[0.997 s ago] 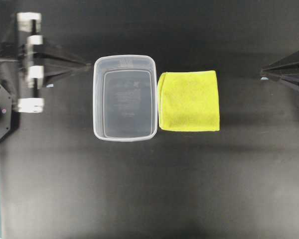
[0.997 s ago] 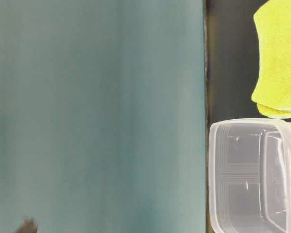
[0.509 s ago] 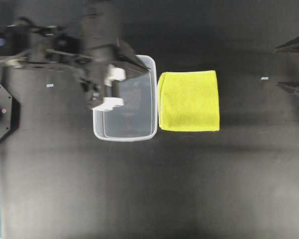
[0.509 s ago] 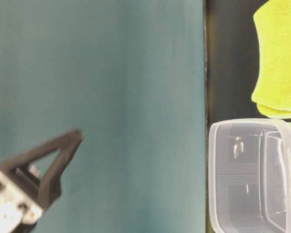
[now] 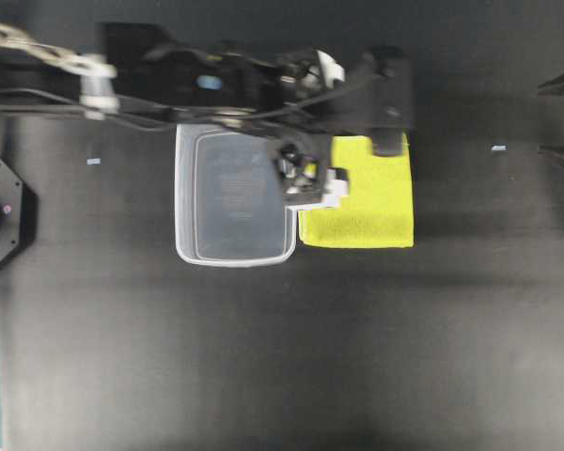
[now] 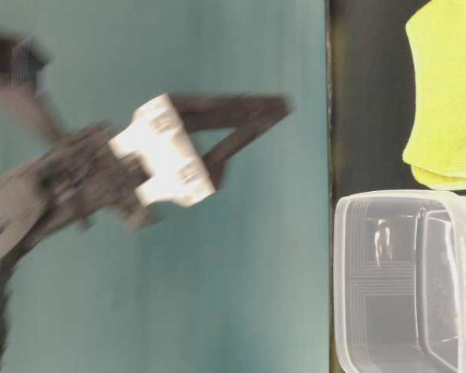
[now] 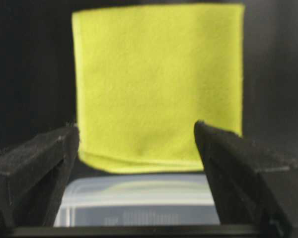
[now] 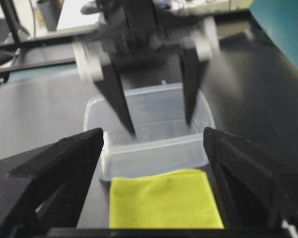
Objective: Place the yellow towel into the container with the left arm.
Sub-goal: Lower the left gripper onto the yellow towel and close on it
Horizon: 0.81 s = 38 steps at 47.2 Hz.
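Note:
The yellow towel [image 5: 368,209] is lying flat and has a loose layered edge [image 7: 139,162]. The towel will bunch up where I grip it and hang down when I lift it.
The yellow towel [image 5: 367,207] lies flat on the black table, its left edge against the right wall of the clear container [image 5: 233,246]. The left arm reaches in from the left across the container's top edge. Its gripper [image 5: 348,127] is open and empty, held above the container's right rim and the towel's near edge. In the left wrist view the wide-apart gripper [image 7: 136,128] frames the towel [image 7: 159,84], with the container rim [image 7: 139,191] below. The right gripper [image 8: 153,134] is open and empty, back at the right edge [image 5: 545,120], facing the towel [image 8: 161,203] and container [image 8: 154,153].
A teal wall [image 6: 217,311] fills the left of the table-level view, with the blurred left gripper [image 6: 276,109] in front of it. Small tape marks [image 5: 94,162] [image 5: 498,148] lie on the table. A black mount [image 5: 0,216] sits at the left edge.
The left arm has swung from the far left across the container to above the towel's near edge, jaws open. The right gripper's fingers have spread apart and drawn back to the right edge.

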### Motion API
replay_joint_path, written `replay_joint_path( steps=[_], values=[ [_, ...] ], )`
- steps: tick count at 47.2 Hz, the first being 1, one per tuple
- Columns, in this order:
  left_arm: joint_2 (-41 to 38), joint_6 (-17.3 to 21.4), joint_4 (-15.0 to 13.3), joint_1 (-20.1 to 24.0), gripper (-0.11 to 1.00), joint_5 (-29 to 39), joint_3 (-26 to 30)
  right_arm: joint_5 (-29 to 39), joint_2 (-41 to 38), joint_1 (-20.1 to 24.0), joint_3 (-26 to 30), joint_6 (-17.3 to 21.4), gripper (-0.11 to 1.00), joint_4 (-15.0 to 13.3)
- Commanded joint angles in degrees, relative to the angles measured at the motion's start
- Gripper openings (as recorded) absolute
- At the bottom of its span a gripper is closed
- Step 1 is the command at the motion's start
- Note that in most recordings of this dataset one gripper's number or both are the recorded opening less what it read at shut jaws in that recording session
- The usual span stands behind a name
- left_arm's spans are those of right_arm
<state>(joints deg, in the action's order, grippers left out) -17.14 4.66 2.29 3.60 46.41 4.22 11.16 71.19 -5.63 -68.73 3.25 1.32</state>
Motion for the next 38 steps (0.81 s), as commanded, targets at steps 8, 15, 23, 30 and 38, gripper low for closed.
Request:
replay_joint_path(
  steps=[8,15,23,30,38],
  values=[
    [-10.5,0.3,0.2,-1.0,0.90,2.9,7.8,-1.3,3.6,-1.0,1.0,-0.2,0.78,0.1],
    [-14.6,0.6,0.3,-1.0,0.90,2.8,9.4,-1.2,6.2,-1.8,1.0,0.1,0.78,0.1],
    [-18.7,2.7,0.3,-1.0,0.90,1.7,9.5,-1.1,7.6,-1.8,1.1,0.2,0.78,0.2],
    [-20.2,2.8,0.2,-1.5,0.90,1.3,9.9,-1.0,7.7,-1.8,1.1,0.6,0.78,0.1],
    [-20.1,3.1,0.3,-1.8,0.84,1.4,9.6,-1.0,7.7,-1.8,1.1,1.2,0.78,0.2]
  ],
)
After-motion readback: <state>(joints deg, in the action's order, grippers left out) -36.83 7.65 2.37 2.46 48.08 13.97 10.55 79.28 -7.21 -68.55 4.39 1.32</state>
